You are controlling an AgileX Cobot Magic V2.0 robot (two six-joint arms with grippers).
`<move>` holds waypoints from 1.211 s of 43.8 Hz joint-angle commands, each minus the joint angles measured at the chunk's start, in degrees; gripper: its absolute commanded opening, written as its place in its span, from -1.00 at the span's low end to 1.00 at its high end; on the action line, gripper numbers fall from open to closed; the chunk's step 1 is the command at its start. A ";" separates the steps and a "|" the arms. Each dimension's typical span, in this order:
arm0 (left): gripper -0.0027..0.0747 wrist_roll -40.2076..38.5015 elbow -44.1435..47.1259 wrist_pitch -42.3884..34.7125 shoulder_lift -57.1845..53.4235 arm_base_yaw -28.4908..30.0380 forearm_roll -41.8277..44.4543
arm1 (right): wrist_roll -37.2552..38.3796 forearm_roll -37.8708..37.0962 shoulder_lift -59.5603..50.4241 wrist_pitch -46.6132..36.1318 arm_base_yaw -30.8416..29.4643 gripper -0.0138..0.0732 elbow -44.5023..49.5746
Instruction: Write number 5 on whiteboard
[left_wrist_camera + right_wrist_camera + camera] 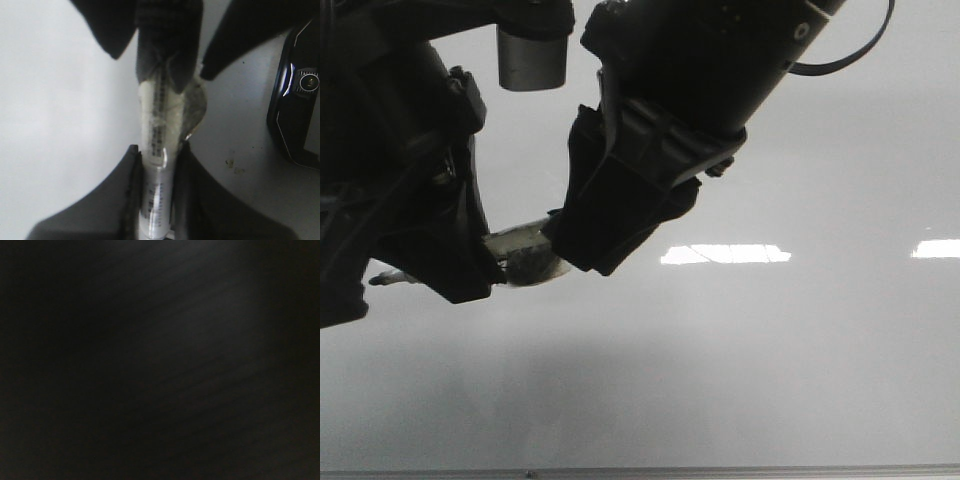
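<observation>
My left gripper is closed around the marker's writing end [395, 277]. It should open and let my right gripper do the writing, holding the wrapped end [534, 256].
The whiteboard [770, 380] is a glossy pale grey surface that fills the front view. No number 5 shows on it. My left gripper [470, 275] is shut on a white marker [525, 255] and holds it above the board. In the left wrist view the marker [157, 150] runs between my left gripper's [157, 170] jaws. My right gripper [580, 250] meets the marker's far end, and its dark fingers [167, 55] close over that end. The right wrist view is wholly dark.
A thin grey edge strip [720, 471] runs along the board's near side. Bright light reflections [725, 254] lie on the board. A black device with a lens [300, 100] sits beside the marker in the left wrist view, and small specks [232, 165] mark the surface.
</observation>
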 commanded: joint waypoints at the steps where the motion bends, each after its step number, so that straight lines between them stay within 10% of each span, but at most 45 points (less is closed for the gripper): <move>1: -0.98 -0.19 -1.77 -2.46 -2.06 -0.47 -0.63 | -0.36 1.09 -1.79 -0.51 -0.23 -0.51 -1.79; 17: -0.83 -0.19 -1.77 -2.46 -2.06 -0.47 -0.53 | -1.28 0.96 -1.79 0.87 -0.23 -0.85 -1.79; 31: 0.69 -0.55 -1.77 -3.23 -2.06 -0.47 -0.14 | -1.28 1.12 -2.96 1.95 -3.40 -0.85 -1.68; 53: 0.50 -0.65 -1.77 -2.64 -2.06 -0.47 -0.14 | 0.84 1.31 -14.13 7.10 -15.74 -0.82 3.26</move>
